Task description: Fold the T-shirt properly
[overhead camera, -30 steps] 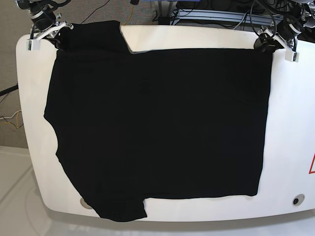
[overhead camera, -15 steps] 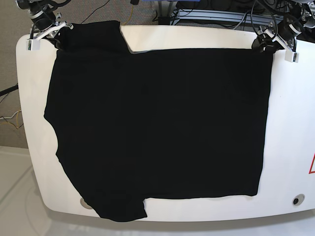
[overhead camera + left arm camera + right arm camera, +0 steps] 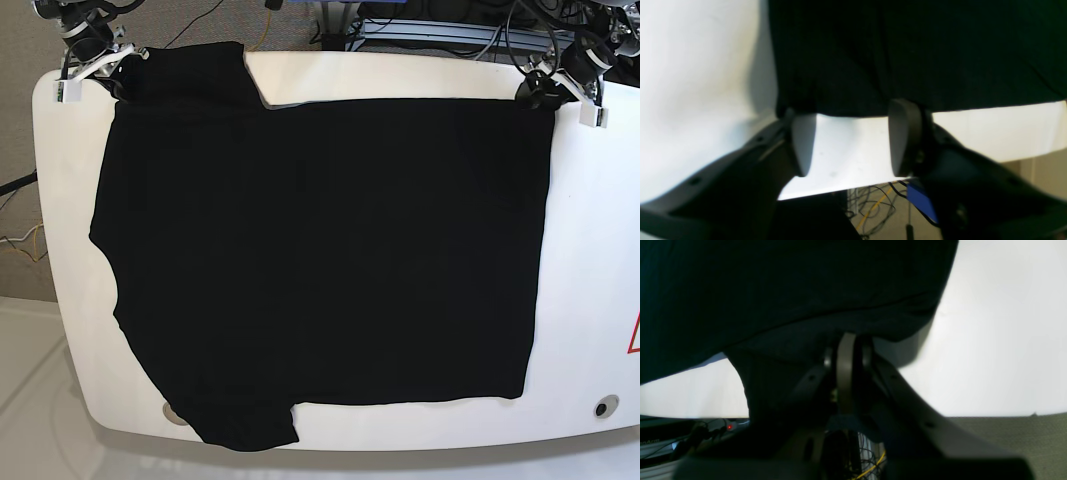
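Note:
My left gripper's open fingers are just short of the T-shirt's hem (image 3: 854, 114), so my left gripper should reach farther in and close near the T-shirt's corner (image 3: 830, 100) before it pulls.
The black T-shirt (image 3: 320, 250) lies spread flat on the white table (image 3: 600, 250), with one sleeve at the far left corner and the other hanging over the near edge. My left gripper (image 3: 548, 92) sits at the shirt's far right corner. In the left wrist view the left gripper (image 3: 846, 111) is open, with bare table between its fingers and the T-shirt's hem (image 3: 907, 50) just past the tips. My right gripper (image 3: 118, 65) is at the far left sleeve. The right wrist view shows the right gripper (image 3: 846, 343) shut on a fold of the T-shirt (image 3: 773, 290).
The table's right strip carries a red triangle mark (image 3: 634, 335) and a small round hole (image 3: 601, 407). Cables and equipment (image 3: 430, 30) crowd the space behind the far edge. The near edge curves just below the shirt.
The left gripper at the far right corner has barely shifted. The T-shirt and the right gripper have stayed where they were.

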